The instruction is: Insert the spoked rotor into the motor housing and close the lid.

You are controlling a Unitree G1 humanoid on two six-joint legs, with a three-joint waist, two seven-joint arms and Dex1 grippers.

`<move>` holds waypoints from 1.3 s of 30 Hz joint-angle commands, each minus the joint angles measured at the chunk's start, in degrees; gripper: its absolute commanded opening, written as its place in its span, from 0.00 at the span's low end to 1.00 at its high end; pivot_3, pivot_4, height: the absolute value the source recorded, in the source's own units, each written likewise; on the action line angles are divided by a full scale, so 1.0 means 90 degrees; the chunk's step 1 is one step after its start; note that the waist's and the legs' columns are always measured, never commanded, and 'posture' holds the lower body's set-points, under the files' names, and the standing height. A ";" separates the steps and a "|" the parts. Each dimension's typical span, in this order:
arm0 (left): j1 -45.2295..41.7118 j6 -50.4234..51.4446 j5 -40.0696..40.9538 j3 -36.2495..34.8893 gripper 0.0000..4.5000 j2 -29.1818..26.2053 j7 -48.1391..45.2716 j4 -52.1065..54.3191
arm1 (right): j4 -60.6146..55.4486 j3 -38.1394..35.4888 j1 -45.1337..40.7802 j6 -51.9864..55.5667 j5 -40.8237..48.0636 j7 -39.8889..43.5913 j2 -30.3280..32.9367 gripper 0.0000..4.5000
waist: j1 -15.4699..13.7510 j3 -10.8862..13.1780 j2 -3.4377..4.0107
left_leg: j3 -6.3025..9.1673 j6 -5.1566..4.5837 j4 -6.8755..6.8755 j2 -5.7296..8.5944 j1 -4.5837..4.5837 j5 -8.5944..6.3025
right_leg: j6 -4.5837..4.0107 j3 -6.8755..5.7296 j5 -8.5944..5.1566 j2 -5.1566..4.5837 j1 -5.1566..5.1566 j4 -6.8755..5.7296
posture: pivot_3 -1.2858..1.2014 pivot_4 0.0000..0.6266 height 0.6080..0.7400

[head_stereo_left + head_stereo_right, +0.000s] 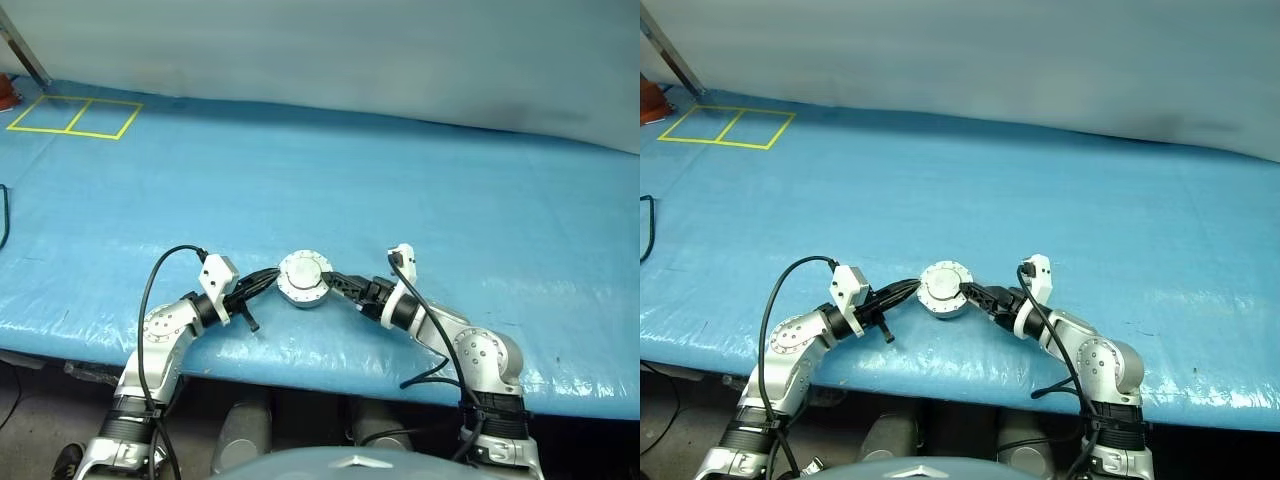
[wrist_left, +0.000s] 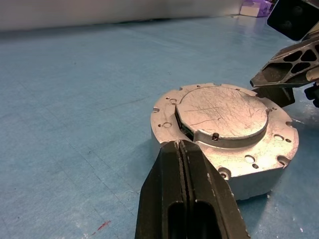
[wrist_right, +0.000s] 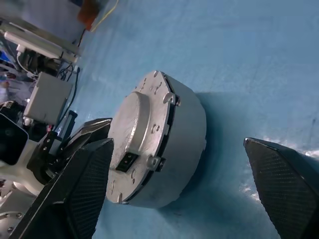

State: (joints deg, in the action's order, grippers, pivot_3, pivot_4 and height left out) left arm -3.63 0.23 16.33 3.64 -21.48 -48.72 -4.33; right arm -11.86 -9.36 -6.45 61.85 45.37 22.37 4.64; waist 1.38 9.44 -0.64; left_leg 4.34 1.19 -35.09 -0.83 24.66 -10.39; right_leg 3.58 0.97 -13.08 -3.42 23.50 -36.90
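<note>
The lid point(image 3: 140, 127) should stay in place and move along when the robot lifts and carries the motor housing, because a thin, even seam point(image 3: 166, 134) runs under the lid's edge.
The motor housing point(image 1: 304, 293) sits on the blue table near its front edge, with the lid point(image 1: 304, 269) lying flat down on top, plain grey face up. The spoked rotor is hidden. My left gripper point(image 2: 179, 145) is shut with nothing between its fingers, its tips right at the housing's point(image 2: 249, 174) left rim below the lid point(image 2: 222, 112). My right gripper point(image 3: 177, 144) is open on the housing's point(image 3: 187, 134) right side, its fingers straddling the rim. One right finger point(image 2: 271, 82) shows beside the lid's far edge.
Yellow tape squares point(image 1: 75, 115) mark the table's far left corner, beside a red object point(image 1: 5, 92). A black cable point(image 1: 3, 215) hangs at the left edge. The table's front edge point(image 1: 300, 375) runs just under both arms.
</note>
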 commanded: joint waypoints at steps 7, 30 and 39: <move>0.0107 -0.0055 -0.0115 0.0072 0.00 -0.0015 0.0053 0.0027 | 0.0066 0.0175 0.0050 0.0257 0.0398 -0.0061 -0.0174 0.66 | 0.0013 0.0000 0.0000 | -0.0001 0.0000 0.0000 0.0000 0.0001 0.0000 | 0.0001 0.0001 0.0000 0.0001 0.0000 -0.0001 | 0.52 0.24 1.00; 0.0147 0.0234 0.0491 -0.0254 0.00 0.0222 0.0140 0.0220 | 0.0403 -0.0452 -0.0228 0.0106 0.1311 -0.0549 -0.0557 0.26 | 0.0044 -0.0021 0.0032 | -0.0001 -0.0003 -0.0012 -0.0002 -0.0007 0.0002 | 0.0004 0.0003 0.0004 0.0005 -0.0008 -0.0009 | 0.52 0.24 1.00; 0.0275 0.1657 0.1518 -0.0765 0.00 0.0434 0.0563 0.0602 | 0.0649 -0.1117 -0.0645 0.0022 0.2225 -0.1229 -0.0925 0.26 | 0.0081 -0.0015 0.0041 | 0.0003 -0.0007 -0.0008 -0.0003 0.0004 0.0003 | 0.0009 0.0004 0.0006 0.0014 -0.0002 -0.0008 | 0.52 0.24 1.00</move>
State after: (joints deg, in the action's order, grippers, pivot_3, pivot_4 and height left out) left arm -1.30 13.92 28.46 -1.98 -18.00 -44.87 -1.82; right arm -4.38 -18.23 -10.13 63.05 60.53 11.15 -2.47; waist 2.12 9.31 -0.27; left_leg 4.36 1.13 -35.16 -0.88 24.69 -10.36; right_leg 3.66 1.01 -13.02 -3.27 23.48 -36.97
